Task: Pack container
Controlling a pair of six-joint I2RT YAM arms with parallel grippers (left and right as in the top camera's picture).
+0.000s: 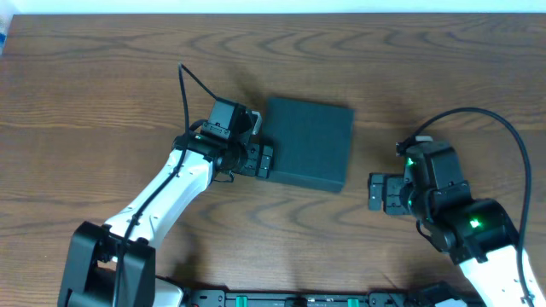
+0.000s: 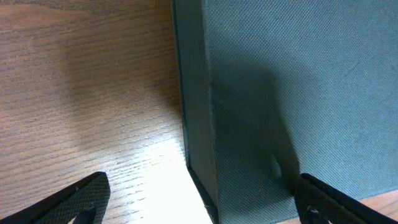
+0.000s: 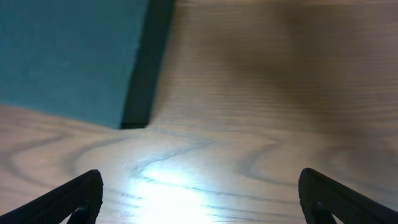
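Next, my left gripper backs off, because the closed container point(image 1: 304, 143) lies at a slant under its finger. Both grippers should then gently push the container square at its opposite sides point(image 1: 349, 147).
The dark teal-green container point(image 1: 309, 141) lies closed on the wooden table, near the middle. My left gripper point(image 1: 265, 160) is open at its left edge. In the left wrist view the container point(image 2: 298, 93) fills the right side, with its left wall between my spread fingers point(image 2: 202, 202). My right gripper point(image 1: 375, 193) is open and empty, a short way to the right of the container. The right wrist view shows the container's corner point(image 3: 68, 56) at upper left, apart from the spread fingers point(image 3: 202, 199). No snack packets show.
The wooden table point(image 1: 102, 102) stretches all around the container. A dark rail runs along the table's front edge point(image 1: 299, 298). A black cable point(image 1: 503, 128) loops off the right arm.
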